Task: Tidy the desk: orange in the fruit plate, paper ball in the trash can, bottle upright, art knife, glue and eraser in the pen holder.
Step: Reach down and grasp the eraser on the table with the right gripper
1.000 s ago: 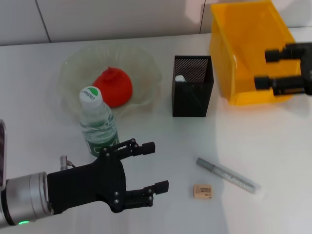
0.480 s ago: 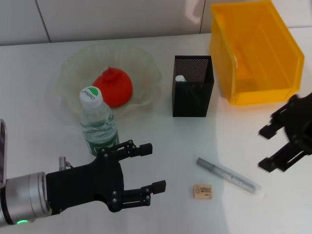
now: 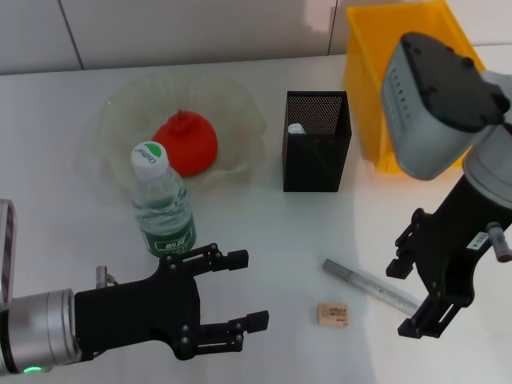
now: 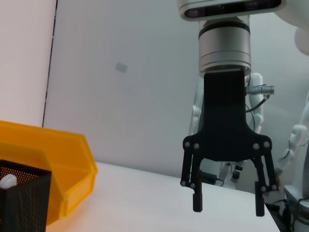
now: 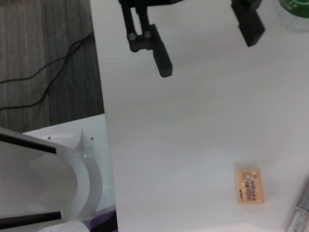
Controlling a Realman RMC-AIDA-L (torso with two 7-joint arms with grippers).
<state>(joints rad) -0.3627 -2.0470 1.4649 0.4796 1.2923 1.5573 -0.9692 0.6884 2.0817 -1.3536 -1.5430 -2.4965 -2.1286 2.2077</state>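
The eraser (image 3: 333,314) lies clear of the art knife, so my right gripper should keep moving toward the eraser with open fingers until they straddle its sides (image 3: 333,304), then close.
The orange (image 3: 185,142) lies in the fruit plate (image 3: 120,108). The bottle (image 3: 162,204) stands upright in front of the plate. The pen holder (image 3: 316,152) has a white-capped item (image 3: 296,128) inside. The eraser (image 3: 333,314) and the grey art knife (image 3: 368,286) lie on the table at front centre. My left gripper (image 3: 248,290) is open and empty, front left, just in front of the bottle. My right gripper (image 3: 404,298) is open and empty, just right of the knife; the left wrist view shows it too (image 4: 225,205). The right wrist view shows the eraser (image 5: 250,185). No paper ball is in view.
The yellow trash can (image 3: 368,72) stands at the back right, partly hidden by my right arm; it also shows in the left wrist view (image 4: 48,159) beside the pen holder (image 4: 24,193). The right wrist view shows the table's front edge with floor and cables (image 5: 43,72) beyond.
My right arm has swung from over the trash can down to the front right, beside the art knife. My left gripper has drifted slightly toward the front edge.
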